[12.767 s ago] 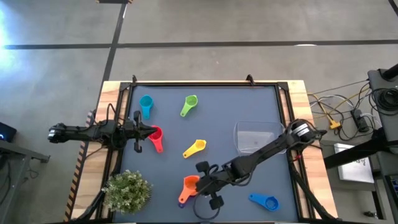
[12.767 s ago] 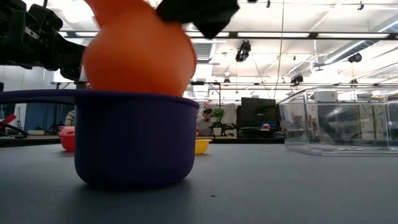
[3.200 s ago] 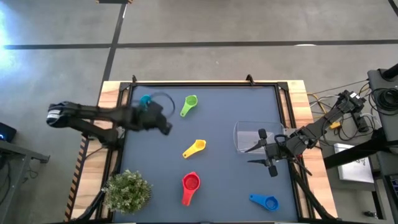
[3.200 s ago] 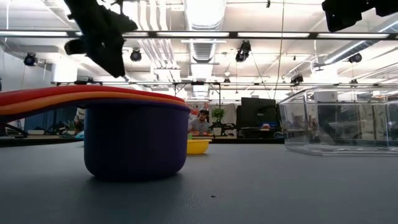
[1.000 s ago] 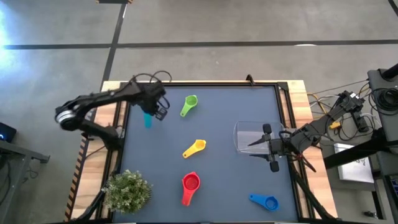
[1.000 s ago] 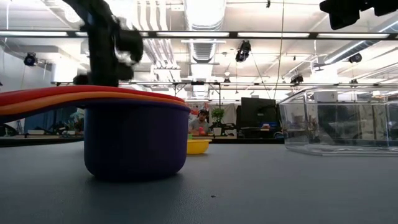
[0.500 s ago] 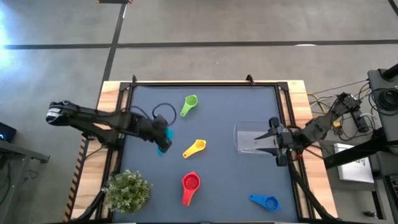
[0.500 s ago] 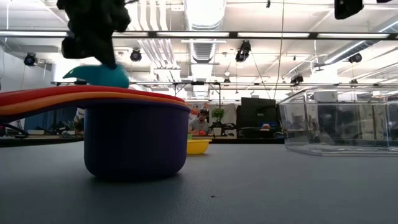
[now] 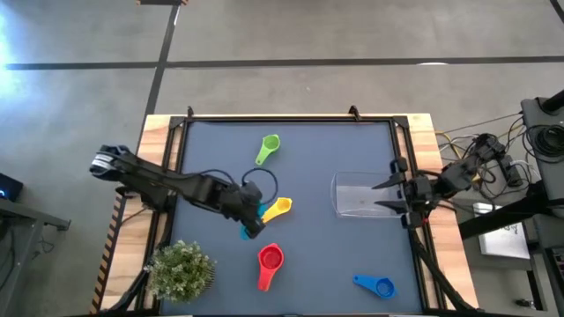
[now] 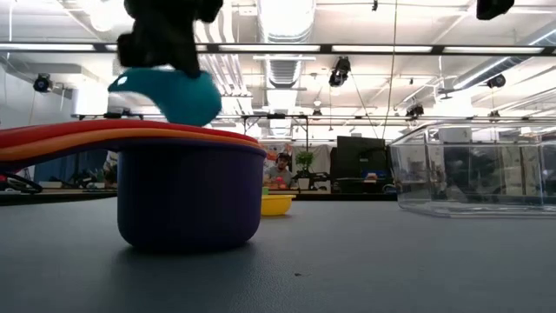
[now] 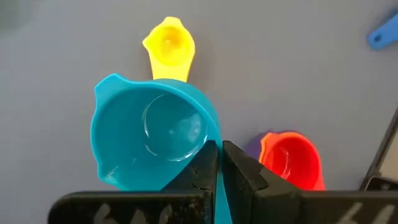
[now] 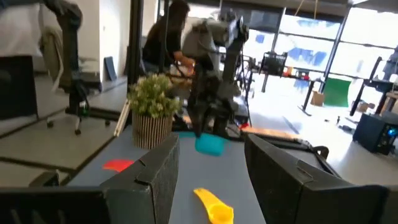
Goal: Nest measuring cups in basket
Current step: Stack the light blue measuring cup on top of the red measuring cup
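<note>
The teal cup [image 10: 184, 97] hangs upright, and the red cup's bowl [image 9: 270, 256] sits open and empty, so my left gripper goes on carrying and lowering until both cups nest.
My left gripper [image 9: 251, 222] is shut on the teal cup [image 11: 152, 140], which hangs in the air beside the yellow cup, not yet above the stack of red [image 9: 270, 261], orange and purple cups [image 10: 191, 196]. That stack rests on the purple cup's base. The yellow cup [image 9: 278, 208] lies just beyond the teal one. The green cup [image 9: 268, 148] lies near the far edge and the blue cup [image 9: 374, 284] near the right front corner. My right gripper [image 9: 381, 196] is open and hovers by the right side of the clear basket [image 9: 361, 195]. My left gripper pinches the teal cup's handle [image 11: 219, 196] between its two fingers, right where the handle joins the bowl's rim. The fingers come from above, pointing down. The cup is lifted clear and sits upright with its bowl open upward [image 10: 169, 94].
A potted plant [image 9: 181, 271] stands at the near left corner, close to the stack. The basket sits on the table's right half. Bare table lies between the stack and the basket. A person shows in the room behind.
My left gripper has carried the teal cup from the far left part of the table toward the near edge and the right, and it now stands by the yellow cup, short of the stack. My right gripper has drawn back a little toward the right edge.
</note>
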Robot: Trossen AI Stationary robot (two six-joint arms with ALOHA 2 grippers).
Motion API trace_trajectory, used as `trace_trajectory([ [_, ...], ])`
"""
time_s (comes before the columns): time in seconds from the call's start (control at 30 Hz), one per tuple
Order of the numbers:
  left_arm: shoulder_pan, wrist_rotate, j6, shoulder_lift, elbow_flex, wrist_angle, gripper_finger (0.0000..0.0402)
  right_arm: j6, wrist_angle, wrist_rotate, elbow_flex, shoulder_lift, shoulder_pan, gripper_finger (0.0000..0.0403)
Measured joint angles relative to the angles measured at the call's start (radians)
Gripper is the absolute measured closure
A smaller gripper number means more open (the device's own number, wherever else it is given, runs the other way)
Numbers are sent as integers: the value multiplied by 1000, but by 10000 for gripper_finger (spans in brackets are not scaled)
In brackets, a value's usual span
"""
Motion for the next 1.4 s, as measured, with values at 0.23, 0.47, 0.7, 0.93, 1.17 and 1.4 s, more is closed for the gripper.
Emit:
trace_trajectory([
  [0.23,-76,54,-1,198,255,-101,402,26,-18,-1,0,0,0,232],
  [0.47,-140,83,-57,331,367,-104,402,33,-17,-1,0,0,0,232],
  [0.7,-173,90,-119,374,385,-96,402,52,-17,-2,0,2,0,232],
  [0.93,-184,89,-134,392,385,-76,402,75,-30,-2,0,2,0,232],
  [1.17,-190,87,-137,417,385,-53,402,88,-42,-2,-2,2,0,232],
  [1.4,-193,90,-145,422,385,-49,400,88,-42,-2,-2,2,0,232],
])
